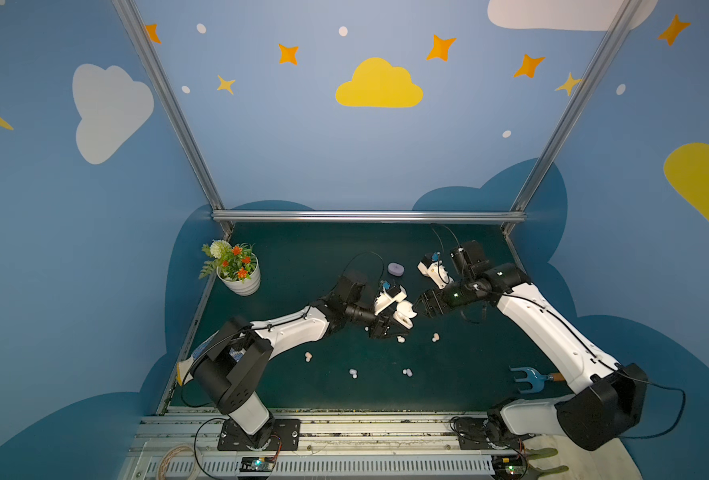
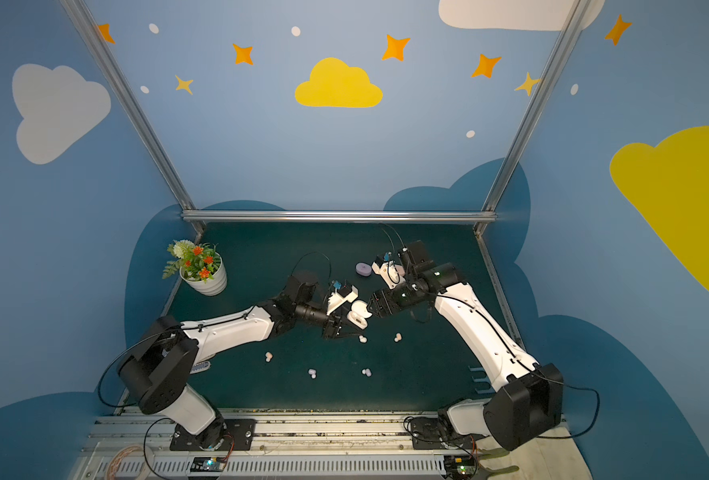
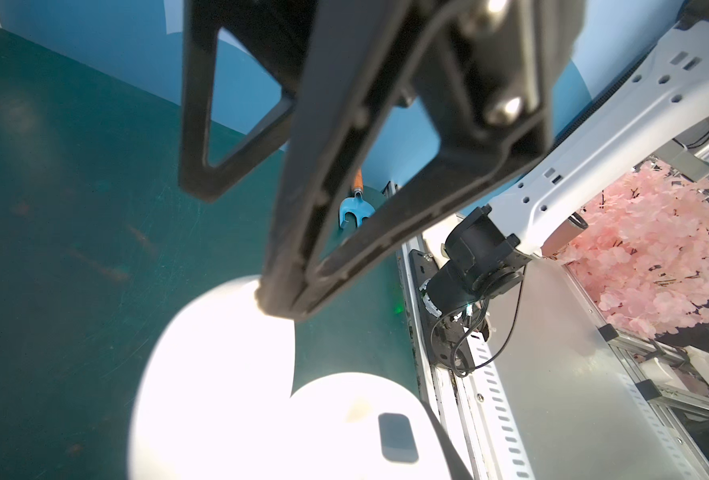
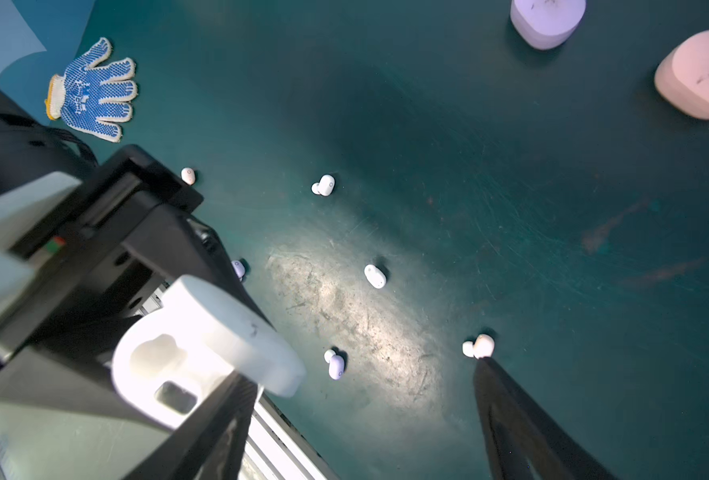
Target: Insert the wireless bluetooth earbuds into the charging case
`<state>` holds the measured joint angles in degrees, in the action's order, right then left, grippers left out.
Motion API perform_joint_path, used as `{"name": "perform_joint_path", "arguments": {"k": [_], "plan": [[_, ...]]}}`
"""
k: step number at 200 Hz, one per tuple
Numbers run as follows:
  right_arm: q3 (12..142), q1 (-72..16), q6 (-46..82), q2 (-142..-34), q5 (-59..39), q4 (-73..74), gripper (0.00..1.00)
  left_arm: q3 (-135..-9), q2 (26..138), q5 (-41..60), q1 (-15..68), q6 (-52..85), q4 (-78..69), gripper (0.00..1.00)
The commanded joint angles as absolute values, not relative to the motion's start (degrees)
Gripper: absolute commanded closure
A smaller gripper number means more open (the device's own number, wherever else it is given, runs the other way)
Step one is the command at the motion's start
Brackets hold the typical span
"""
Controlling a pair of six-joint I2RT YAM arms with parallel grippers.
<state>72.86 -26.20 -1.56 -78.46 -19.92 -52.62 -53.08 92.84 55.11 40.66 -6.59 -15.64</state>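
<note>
The open white case [image 1: 403, 314] in my left gripper is hanging over the white earbuds. Next, I move the case aside before my right gripper picks up a white earbud [image 1: 401, 339].
My left gripper [image 1: 400, 325] is shut on a white charging case [image 1: 405, 311] and holds it above the green mat with its lid open; an empty earbud socket [image 4: 153, 353] shows in the right wrist view. My right gripper [image 1: 416, 306] stands open right beside the case. One of its fingers [image 3: 303, 208] touches the lid [image 3: 220, 353]; nothing lies between its fingers. Several earbuds lie loose on the mat: a white one [image 4: 375, 276], another white one [image 4: 323, 185], a lavender one [image 4: 336, 365] and a peach one [image 4: 479, 346], which lies well below my right gripper.
A lavender case [image 1: 396, 269] and a pink case [image 4: 702, 75] stand shut farther back. A flower pot [image 1: 238, 272] is at the back left, a blue garden fork [image 1: 529, 378] at the front right, and a dotted blue glove [image 4: 95, 91] at the left edge.
</note>
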Motion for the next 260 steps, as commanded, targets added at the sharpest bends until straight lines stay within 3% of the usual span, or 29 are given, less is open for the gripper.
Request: {"name": "perform_joint_path", "arguments": {"k": [1, 87, 151, 199, 260], "plan": [[74.16, -25.93, -1.08, -79.13, -19.16, -53.48, 0.2, -54.54, 90.98, 57.18, 40.96, -7.65, -17.14, 0.74], [76.74, -25.67, -0.11, -77.77, -25.66, -57.74, 0.2, -53.79, 90.89, 54.48, 40.41, -7.29, -16.45, 0.74], [74.42, -21.6, 7.43, -72.61, -30.83, -59.08, 0.18, -50.51, 86.5, 50.52, 39.09, -4.29, -17.83, 0.75], [67.98, -21.65, 12.99, -71.37, -29.08, -58.27, 0.18, -47.45, 81.53, 49.5, 37.26, -3.77, -17.29, 0.75], [55.04, -28.55, 22.05, -73.54, -19.51, -45.51, 0.2, -44.92, 74.05, 47.1, 32.64, -4.93, -11.58, 0.75]]}}
